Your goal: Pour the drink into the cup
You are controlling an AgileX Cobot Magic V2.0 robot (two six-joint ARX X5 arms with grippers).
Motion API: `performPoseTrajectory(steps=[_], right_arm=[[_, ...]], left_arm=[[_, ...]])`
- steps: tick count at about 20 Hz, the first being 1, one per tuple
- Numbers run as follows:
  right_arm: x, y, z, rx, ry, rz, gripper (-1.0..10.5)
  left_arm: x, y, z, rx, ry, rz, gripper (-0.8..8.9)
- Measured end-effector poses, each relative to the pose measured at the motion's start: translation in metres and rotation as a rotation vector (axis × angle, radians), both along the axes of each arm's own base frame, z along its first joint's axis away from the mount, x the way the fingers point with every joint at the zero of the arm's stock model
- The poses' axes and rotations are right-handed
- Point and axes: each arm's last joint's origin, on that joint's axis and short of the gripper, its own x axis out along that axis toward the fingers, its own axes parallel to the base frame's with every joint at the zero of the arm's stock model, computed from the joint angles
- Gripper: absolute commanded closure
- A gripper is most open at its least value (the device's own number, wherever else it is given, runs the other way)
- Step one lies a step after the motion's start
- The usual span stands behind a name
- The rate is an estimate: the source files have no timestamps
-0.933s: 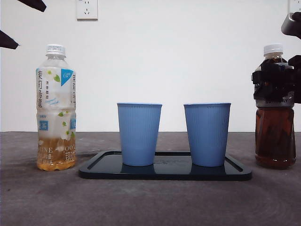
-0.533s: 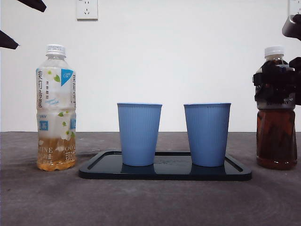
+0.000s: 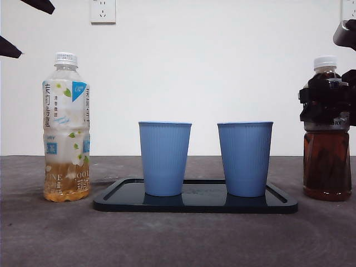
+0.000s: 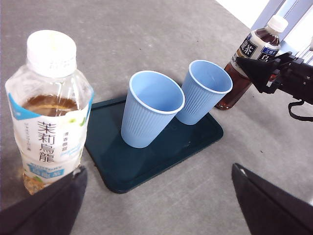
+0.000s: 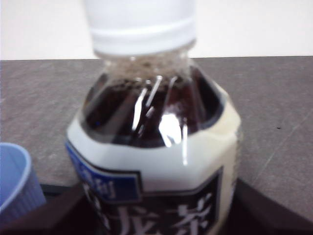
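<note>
The jasmine tea bottle (image 3: 67, 130) still has the white cap (image 3: 66, 58) on it, so I expect the tea to stay sealed inside when I lift and carry the bottle.
A dark tea bottle (image 3: 326, 167) with a white cap stands at the far right of the table. My right gripper (image 3: 328, 103) is shut on it at the label, one black jaw on each side; the right wrist view shows the bottle (image 5: 156, 122) close up between the jaws. The bottle (image 4: 247, 54) and that gripper (image 4: 274, 73) also show in the left wrist view. Two empty blue cups (image 3: 164, 158) (image 3: 245, 158) stand upright on a dark tray (image 3: 194, 204). My left gripper (image 4: 156, 205) is open and empty, hanging above a pale jasmine tea bottle (image 4: 51, 112).
The jasmine tea bottle (image 3: 66, 128) stands capped at the left, apart from the tray. The left arm shows only as black tips (image 3: 11, 47) at the top left. A wall socket (image 3: 103, 11) is on the white wall behind.
The dark tea bottle and the right gripper on it have shifted slightly down. The cups, the tray and the jasmine bottle have not moved.
</note>
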Motion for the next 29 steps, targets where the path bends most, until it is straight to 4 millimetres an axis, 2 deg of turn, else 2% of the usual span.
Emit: performPoseTrajectory(steps=[6,13,20,26,29], right_arm=[[0.0,0.0,0.006,0.0,-0.004,-0.003,4.7],[-0.017,-0.003,0.019,-0.014,0.058,0.0,4.6],[-0.044,-0.005,0.05,0.004,0.167,0.016,4.6],[-0.076,-0.008,0.084,0.048,0.227,0.032,4.6],[-0.092,-0.011,0.1,0.074,0.233,0.039,4.6]], left_arm=[[0.0,0.001,-0.001,0.012,0.002,0.022,3.48],[0.0,0.003,-0.004,0.049,0.032,0.096,3.45],[0.0,-0.001,-0.006,0.094,0.024,0.163,3.44],[0.004,-0.01,-0.024,0.107,0.001,0.199,3.42],[0.009,-0.014,-0.032,0.116,-0.036,0.244,2.96]])
